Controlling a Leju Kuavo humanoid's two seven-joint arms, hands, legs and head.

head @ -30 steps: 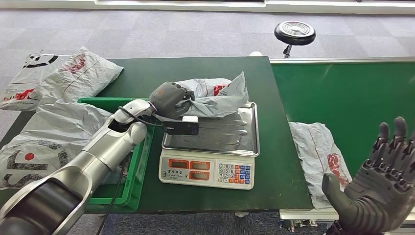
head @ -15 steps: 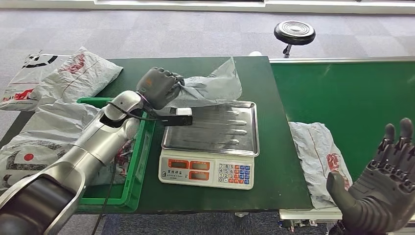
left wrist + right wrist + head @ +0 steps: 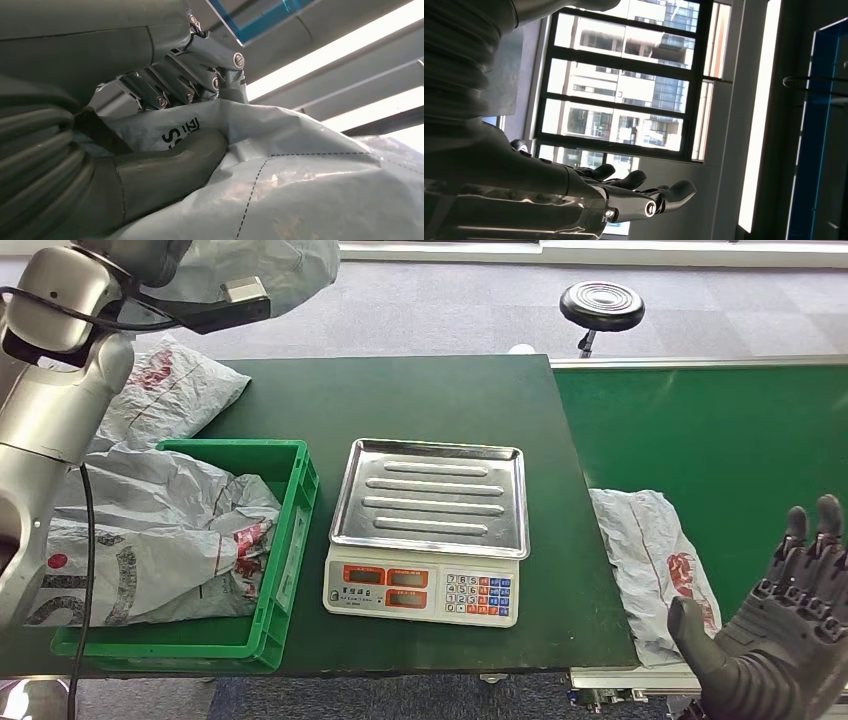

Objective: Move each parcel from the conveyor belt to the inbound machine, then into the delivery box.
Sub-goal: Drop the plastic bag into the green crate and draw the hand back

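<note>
I expect the plastic's near end [image 3: 668, 640] to bunch into folds in my right gripper when I lift it, because the grey parcel's plastic looks slack and creased [image 3: 641, 541].
My left hand [image 3: 170, 90] grips a grey plastic parcel [image 3: 285, 265], raised high at the back left, above the table's far-left corner. In the left wrist view the thumb and fingers pinch a fold of the parcel [image 3: 310, 180]. The scale [image 3: 425, 590] has a bare steel tray [image 3: 435, 490]. Another grey parcel with red print [image 3: 650, 560] lies on the near edge of the green conveyor belt [image 3: 720, 440]. My right hand [image 3: 790, 640] hovers open, palm up, right of that parcel and holding nothing; its fingers are spread [image 3: 634, 195].
A green crate [image 3: 292, 530] left of the scale holds grey parcels [image 3: 150, 530]. More parcels [image 3: 170, 390] lie on the table's back-left corner. A black stool [image 3: 602, 308] stands behind the table. My left arm [image 3: 55, 370] rises along the left edge.
My left arm has lifted the parcel off the scale tray, up and to the left, high above the crate. The tray is now bare. The right hand has barely moved.
</note>
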